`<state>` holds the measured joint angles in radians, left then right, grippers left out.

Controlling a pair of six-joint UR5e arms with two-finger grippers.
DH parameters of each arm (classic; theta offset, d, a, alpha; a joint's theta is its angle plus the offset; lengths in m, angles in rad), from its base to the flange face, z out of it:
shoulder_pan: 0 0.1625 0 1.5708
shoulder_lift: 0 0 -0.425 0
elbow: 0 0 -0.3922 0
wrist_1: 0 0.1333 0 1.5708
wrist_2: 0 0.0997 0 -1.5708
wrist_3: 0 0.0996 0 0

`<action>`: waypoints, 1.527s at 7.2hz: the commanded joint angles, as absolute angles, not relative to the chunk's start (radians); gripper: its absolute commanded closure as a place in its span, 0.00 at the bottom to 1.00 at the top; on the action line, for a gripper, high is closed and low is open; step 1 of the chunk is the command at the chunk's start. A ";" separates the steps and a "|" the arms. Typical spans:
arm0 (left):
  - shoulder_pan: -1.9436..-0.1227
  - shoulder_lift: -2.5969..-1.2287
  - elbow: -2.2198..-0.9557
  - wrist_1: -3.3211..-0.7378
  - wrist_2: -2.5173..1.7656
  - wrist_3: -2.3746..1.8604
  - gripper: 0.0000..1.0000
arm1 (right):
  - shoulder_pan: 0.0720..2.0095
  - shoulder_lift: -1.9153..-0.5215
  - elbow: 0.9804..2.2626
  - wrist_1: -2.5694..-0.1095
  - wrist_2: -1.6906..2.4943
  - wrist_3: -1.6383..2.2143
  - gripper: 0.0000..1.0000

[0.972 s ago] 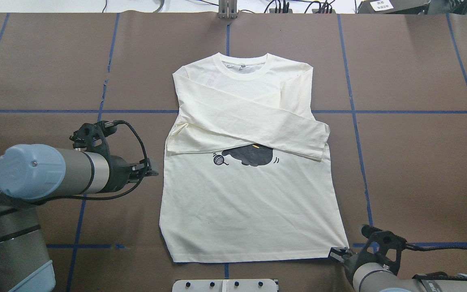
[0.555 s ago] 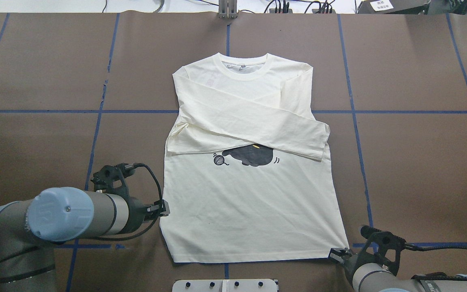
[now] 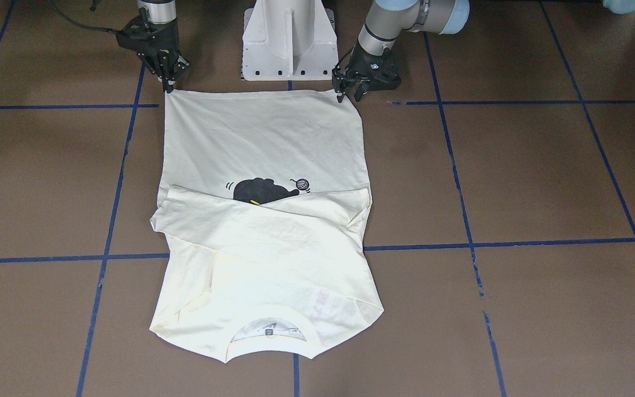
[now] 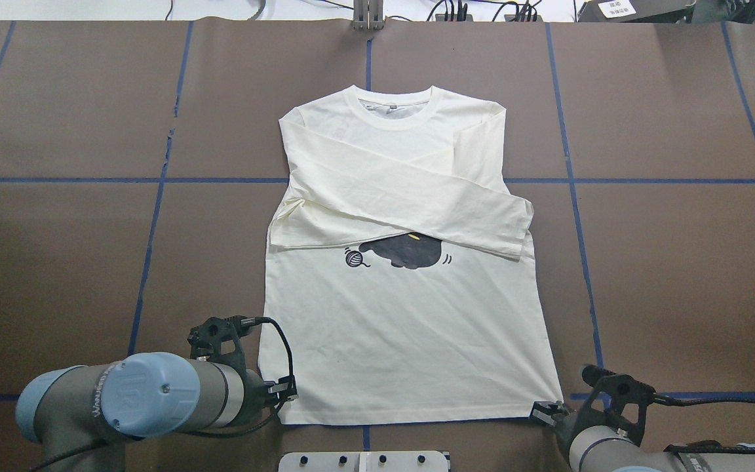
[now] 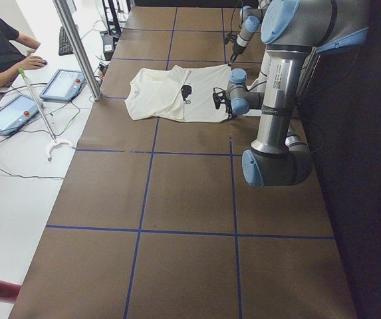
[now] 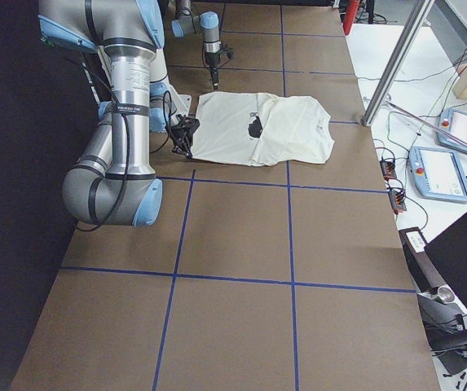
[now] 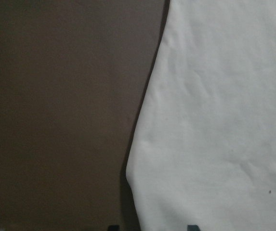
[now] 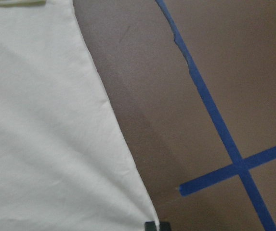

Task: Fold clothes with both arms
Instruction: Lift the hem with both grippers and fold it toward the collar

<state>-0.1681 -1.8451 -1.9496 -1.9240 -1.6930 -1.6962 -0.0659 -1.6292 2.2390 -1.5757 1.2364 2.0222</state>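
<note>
The cloth [image 3: 262, 135] lies smooth and limp, so I expect the hem [image 3: 262, 92] to cover the black cat print when the robot carries it over, while the collar stays in place.
The cream T-shirt [image 4: 404, 328] lies flat, collar at the far side, both sleeves folded across the chest. They cover part of the black cat print [image 4: 404, 252]; the red lettering is hidden. My left gripper [image 4: 289, 391] is open at the near-left hem corner. In the left wrist view its tips [image 7: 152, 227] stand wide apart with the shirt's edge [image 7: 215, 120] between them. My right gripper [image 4: 544, 412] is shut on the near-right hem corner; its tips [image 8: 157, 225] sit close together at the cloth's corner [image 8: 41, 120]. In the front view the left gripper [image 3: 349, 96] and right gripper [image 3: 170, 85] flank the hem.
The white pedestal base [image 3: 287, 38] stands just behind the hem, between the arms. Blue tape lines [image 4: 574, 180] cross the brown table. In the left view an operator [image 5: 0, 46], tablets and a metal post [image 5: 77, 46] are at the table's left side.
My left arm has moved toward the near edge along the shirt's left side, down to the hem corner. The right arm and the shirt have not moved.
</note>
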 commanded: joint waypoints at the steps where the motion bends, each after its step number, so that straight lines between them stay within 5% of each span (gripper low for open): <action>1: -0.156 -1.862 -1.930 -1.924 -1.697 -1.697 0.67 | -0.066 -1.629 2.240 -1.574 1.236 2.022 1.00; 2: -0.156 -1.861 -1.931 -1.924 -1.698 -1.697 1.00 | -0.066 -1.629 2.240 -1.574 1.236 2.022 1.00; 7: -0.262 -1.898 -2.163 -1.691 -1.715 -1.628 1.00 | 0.013 -1.586 2.316 -1.572 1.258 1.991 1.00; 9: -0.389 -1.975 -2.140 -1.687 -1.750 -1.609 1.00 | 0.191 -1.487 2.306 -1.575 1.357 1.808 1.00; 11: -0.565 -2.075 -1.974 -1.704 -1.816 -1.549 1.00 | 0.456 -1.371 2.185 -1.583 1.539 1.616 1.00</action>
<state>-0.4590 -2.0073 -2.0760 -1.6943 -1.7785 -1.5779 0.2913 -1.4542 2.2653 -1.5802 1.4259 1.7420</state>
